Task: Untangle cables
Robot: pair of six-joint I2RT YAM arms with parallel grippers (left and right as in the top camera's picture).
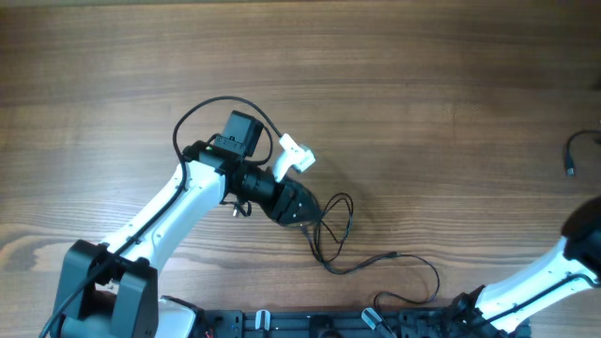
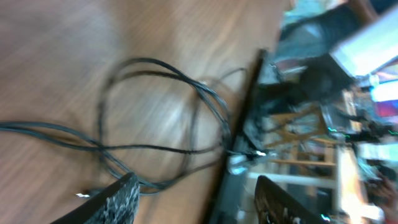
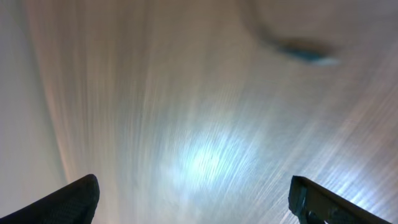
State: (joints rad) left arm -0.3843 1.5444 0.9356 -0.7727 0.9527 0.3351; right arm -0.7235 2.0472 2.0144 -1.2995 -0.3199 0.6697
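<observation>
Next, my right gripper comes over, grabs one loop [image 1: 347, 200] and pulls it out of the tangle, because the cable loops cross over each other [image 1: 322, 224] next to my left gripper.
The thin black cables [image 1: 333, 230] lie as a loose looped tangle on the wooden table, with one strand trailing right to a loop [image 1: 427, 282]. My left gripper [image 1: 302, 212] sits just left of the tangle. In the left wrist view its fingers [image 2: 199, 205] are open, and the blurred cable loops [image 2: 161, 112] lie just ahead of them. A separate thin cable [image 1: 571, 155] with a small plug lies at the far right edge. My right gripper [image 3: 202, 202] is open over bare, blurred table, with a dark smear [image 3: 305, 50] ahead of it.
The right arm [image 1: 577, 249] enters from the bottom right and runs off the frame. A dark rail [image 1: 357, 324] with arm bases lines the table's front edge. A thick black arm cable [image 1: 211, 108] and a white tag [image 1: 296, 155] sit on the left arm.
</observation>
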